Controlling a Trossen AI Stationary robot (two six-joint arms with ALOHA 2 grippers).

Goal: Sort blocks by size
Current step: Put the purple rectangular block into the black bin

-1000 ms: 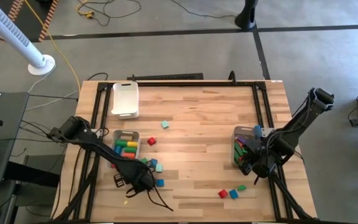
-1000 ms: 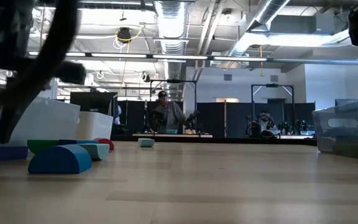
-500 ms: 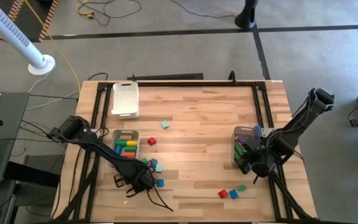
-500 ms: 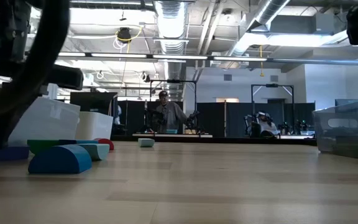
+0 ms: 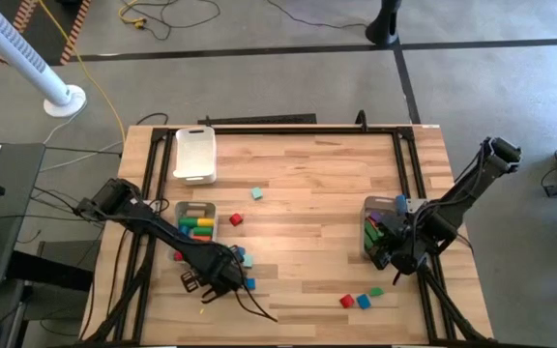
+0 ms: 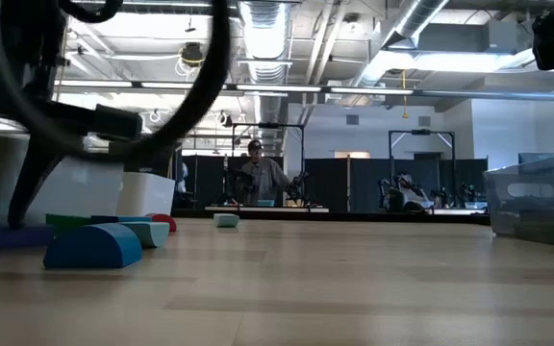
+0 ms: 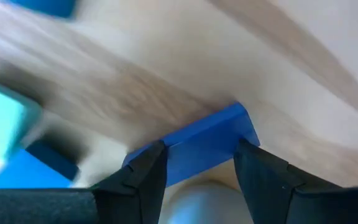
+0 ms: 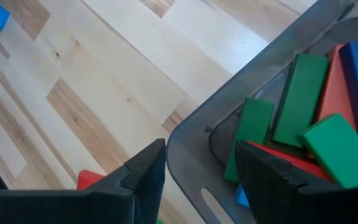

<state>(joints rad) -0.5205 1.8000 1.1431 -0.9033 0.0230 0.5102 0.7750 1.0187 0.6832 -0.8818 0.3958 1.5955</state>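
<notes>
The left gripper's fingers have the purple block's long side (image 7: 199,138) running across them, so the robot should lift clear, turn its left gripper and squeeze the block across its width (image 7: 202,155).
My left gripper (image 5: 219,275) points down at the table's near left, open over a purple block (image 7: 194,146). Teal and blue blocks (image 5: 243,259) lie on the table beside it, and a blue half-round block (image 6: 92,246) lies in front of it in the low view. My right gripper (image 8: 201,180) hangs open over the corner of the right clear bin (image 8: 229,124), with nothing between its fingers. That bin holds green, red and blue blocks (image 8: 300,102). Loose blocks (image 5: 361,299) lie near the table's front right. My left gripper hangs open over the purple block, with its two fingers (image 7: 145,177) pointing down. The fingers are over the block (image 7: 235,134), which reaches beneath them past the gap between them. The block rests on the table.
A second clear bin (image 5: 196,224) with coloured blocks stands left of centre, and a white tray (image 5: 194,155) at the far left. Single teal (image 5: 256,193) and red (image 5: 236,219) blocks lie mid-table. A person stands in the room beyond the table.
My left gripper has kept its place and rolled a little about its own downward line, with the purple block below its open fingers, not held. Its cable has swung across the low view.
</notes>
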